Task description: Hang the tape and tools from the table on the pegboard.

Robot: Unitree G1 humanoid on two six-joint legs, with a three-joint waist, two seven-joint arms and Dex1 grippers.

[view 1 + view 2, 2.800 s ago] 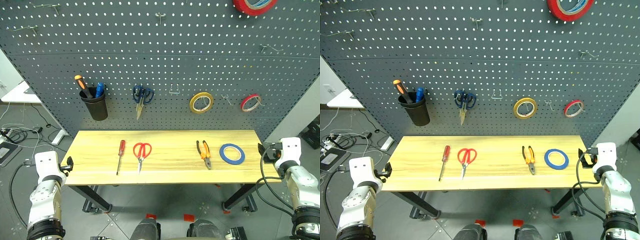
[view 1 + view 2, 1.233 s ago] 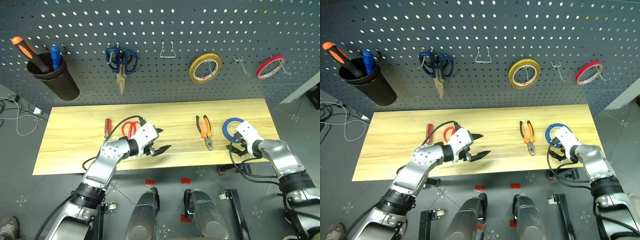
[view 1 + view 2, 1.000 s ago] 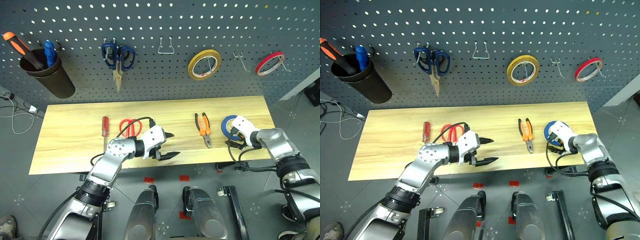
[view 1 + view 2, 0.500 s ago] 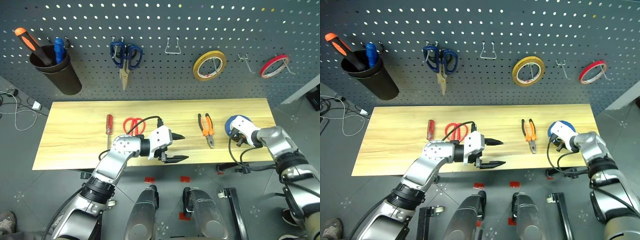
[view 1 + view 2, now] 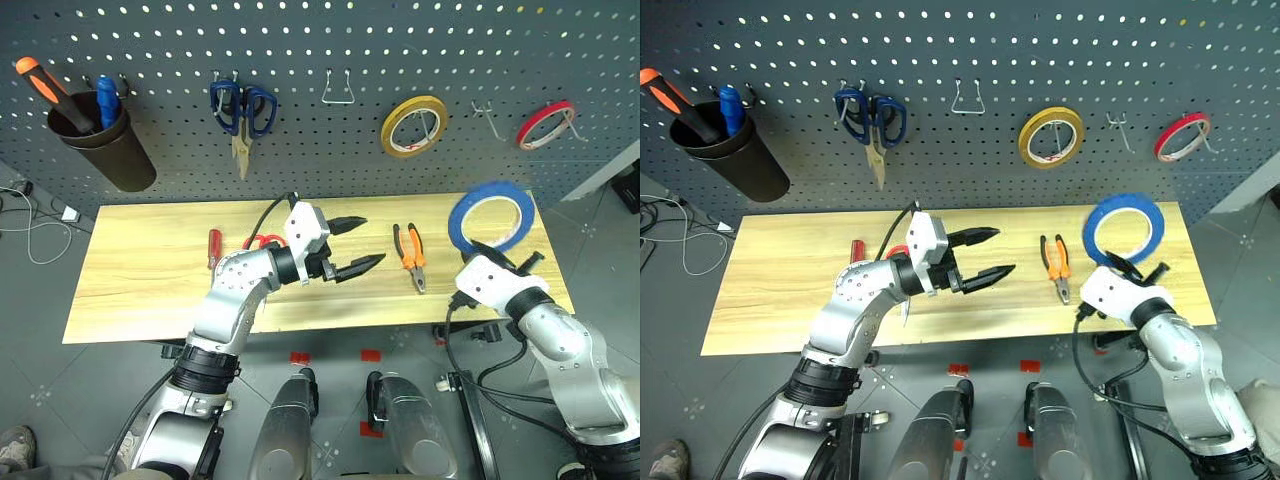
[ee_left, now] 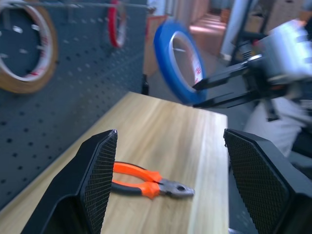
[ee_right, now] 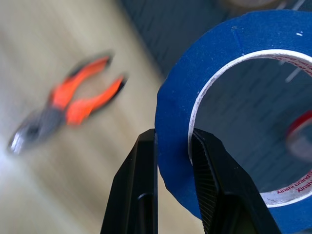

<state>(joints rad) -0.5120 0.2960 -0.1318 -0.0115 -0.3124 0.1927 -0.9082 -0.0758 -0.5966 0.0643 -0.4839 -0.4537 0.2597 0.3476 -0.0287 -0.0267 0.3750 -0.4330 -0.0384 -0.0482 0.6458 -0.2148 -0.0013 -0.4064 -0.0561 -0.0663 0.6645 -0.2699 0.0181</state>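
Observation:
I should pull my left gripper back to the scissors (image 5: pixel 266 240) and leave the pliers to my right gripper, because my left gripper is pointing past the red-handled scissors toward the pliers (image 5: pixel 411 258).
My right gripper (image 5: pixel 498 254) is shut on the lower rim of the blue tape (image 5: pixel 492 187) and holds the ring upright above the right end of the table (image 5: pixel 150 290), in front of the pegboard (image 5: pixel 300 160). Its fingers (image 7: pixel 141 195) pinch the band. My left gripper (image 5: pixel 372 240) hangs open and empty above the table's middle, pointing toward the pliers (image 5: pixel 410 268). The red-handled scissors (image 5: pixel 258 241) lie partly hidden behind my left arm. The red-handled screwdriver (image 5: pixel 214 249) lies to their left.
On the pegboard hang a black cup (image 5: pixel 110 155) with an orange and a blue screwdriver, blue scissors (image 5: pixel 240 110), a bare wire hook (image 5: pixel 338 90), a yellow tape ring (image 5: pixel 413 125), another bare hook (image 5: pixel 488 115) and a red tape ring (image 5: pixel 545 123).
My right gripper has closed on the blue tape and lifted it off the table, tipping it upright. My left gripper has risen a little above the table.

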